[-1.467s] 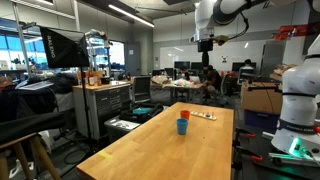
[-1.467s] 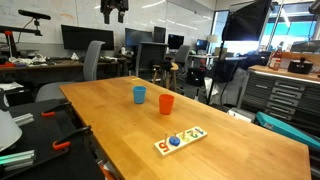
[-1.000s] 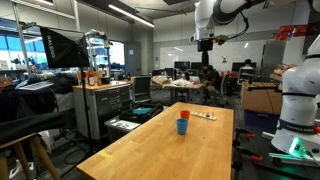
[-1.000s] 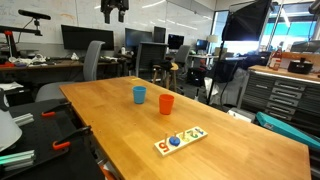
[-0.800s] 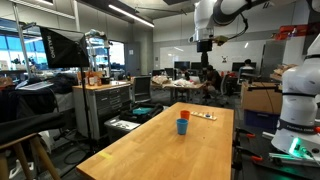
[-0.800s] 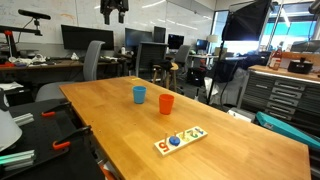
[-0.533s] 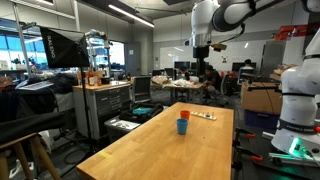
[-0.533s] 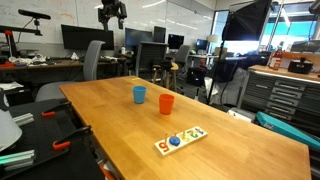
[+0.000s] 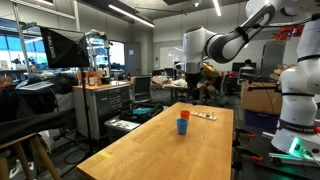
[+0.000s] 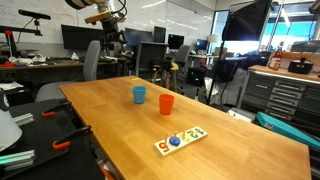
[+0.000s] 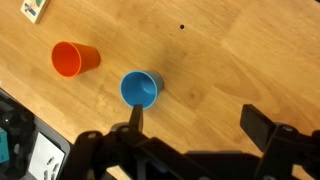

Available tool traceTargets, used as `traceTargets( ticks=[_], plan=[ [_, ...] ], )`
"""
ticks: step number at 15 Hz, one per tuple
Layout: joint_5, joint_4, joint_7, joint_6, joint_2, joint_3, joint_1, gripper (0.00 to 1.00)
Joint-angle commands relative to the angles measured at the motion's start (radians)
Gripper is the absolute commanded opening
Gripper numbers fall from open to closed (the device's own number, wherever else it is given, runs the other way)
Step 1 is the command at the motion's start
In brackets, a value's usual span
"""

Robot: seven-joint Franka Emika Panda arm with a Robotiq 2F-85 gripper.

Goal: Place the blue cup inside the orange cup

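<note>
The blue cup stands upright [image 10: 139,96], away from the orange cup, so my open gripper should keep going down to the blue cup's rim [image 10: 138,88] until its fingers are astride the blue cup's side.
The blue cup [image 10: 139,94] stands upright on the wooden table [image 10: 240,150], with the orange cup [image 10: 166,103] close beside it, apart. In an exterior view the blue cup [image 9: 182,126] stands in front of the orange cup [image 9: 184,116]. My gripper [image 9: 191,88] hangs high above the table's far part, also seen in an exterior view [image 10: 122,47]. In the wrist view the gripper [image 11: 197,122] is open and empty. The blue cup [image 11: 140,88] lies just off one fingertip, the orange cup [image 11: 75,58] further left.
A wooden peg board with coloured numbers and one blue ring [image 10: 180,140] lies near the table's edge, also visible in the wrist view [image 11: 35,10]. Office chairs [image 10: 92,60] and desks stand beyond the table. A tool cabinet [image 9: 105,100] stands alongside.
The arm has swung down and across from its raised pose. The gripper is now lower and nearer the cups. The cups have not moved.
</note>
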Motion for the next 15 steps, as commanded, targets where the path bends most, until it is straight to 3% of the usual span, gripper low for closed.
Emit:
traceTargets(
  ticks=[1,9,15],
  plan=[
    [-0.087,0.055,0.042,0.033,0.134,-0.038,-0.003,1.0],
    [-0.093,0.119,0.055,0.064,0.329,-0.137,0.009,1.0],
    [-0.074,0.157,0.076,0.125,0.446,-0.175,0.021,1.0]
  ],
)
